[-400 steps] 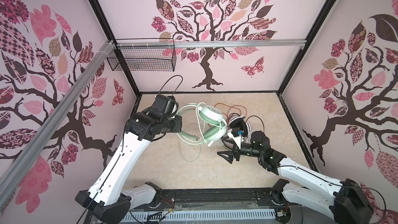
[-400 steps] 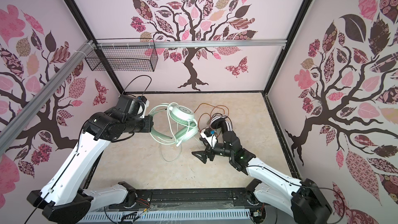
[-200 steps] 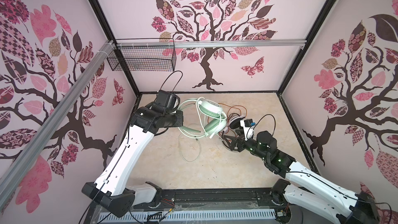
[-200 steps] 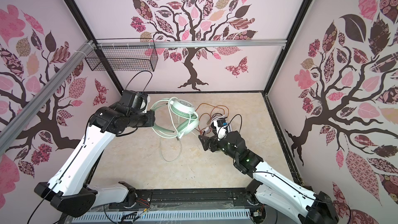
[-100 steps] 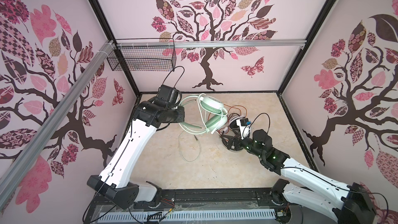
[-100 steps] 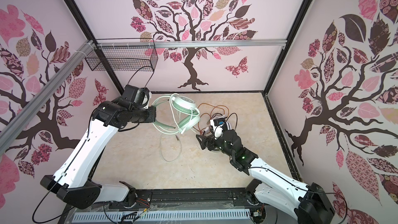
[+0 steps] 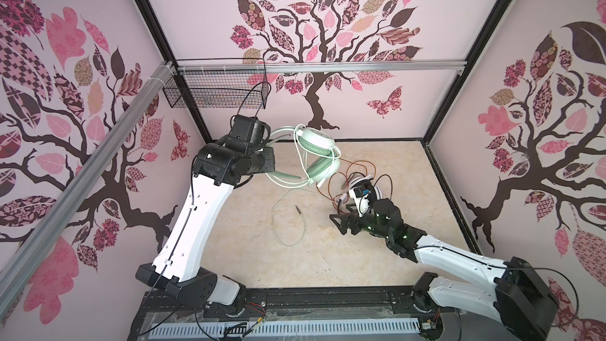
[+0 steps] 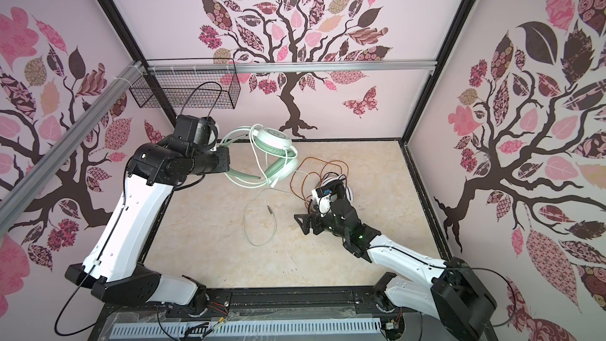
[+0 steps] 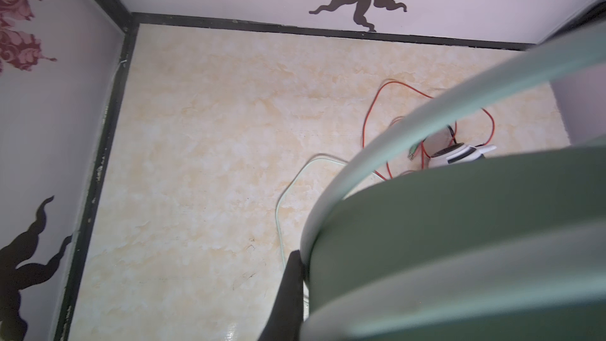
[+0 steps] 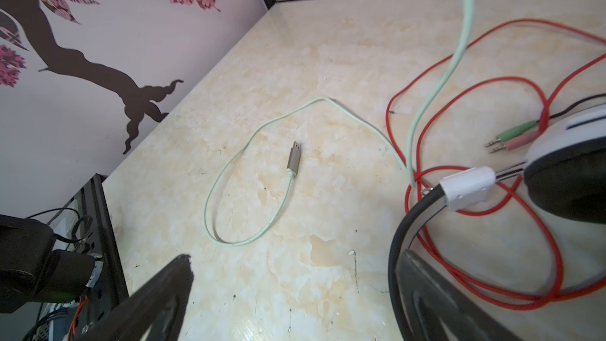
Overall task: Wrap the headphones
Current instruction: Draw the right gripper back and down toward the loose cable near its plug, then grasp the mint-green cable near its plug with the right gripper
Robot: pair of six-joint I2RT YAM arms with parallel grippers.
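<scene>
My left gripper should pull the mint-green headphones away while my right gripper grabs the pale cord's hanging part (image 10: 435, 98), because the pale cord runs into the orange-red cord (image 10: 411, 178).
The mint-green headphones (image 7: 316, 137) (image 8: 273, 137) hang in the air at the back left. My left gripper (image 7: 272, 159) (image 8: 228, 162) is shut on their headband (image 9: 426, 224), which presses against one dark finger (image 9: 288, 290). Their pale cord (image 7: 288, 221) (image 10: 229, 175) trails down to a loop on the table and ends in a metal plug (image 7: 299, 208) (image 10: 293, 159). The white headphones (image 7: 364, 188) (image 10: 574, 175) lie at centre right amid their orange-red cord (image 7: 331, 182) (image 10: 459, 86). My right gripper (image 7: 337, 224) (image 10: 295, 290) is open low over the table, one finger beside their black headband (image 10: 396, 241).
A black wire basket (image 7: 216, 93) hangs from the metal rail (image 7: 360, 67) on the back wall, above the left arm. Patterned walls enclose the marble-look table (image 7: 328, 264) on three sides. Green and pink jack plugs (image 10: 511, 137) lie by the white ear cup.
My left gripper has carried the mint-green headphones higher and toward the back wall, drawing the pale cord up. My right gripper has come down slightly toward the table, still open.
</scene>
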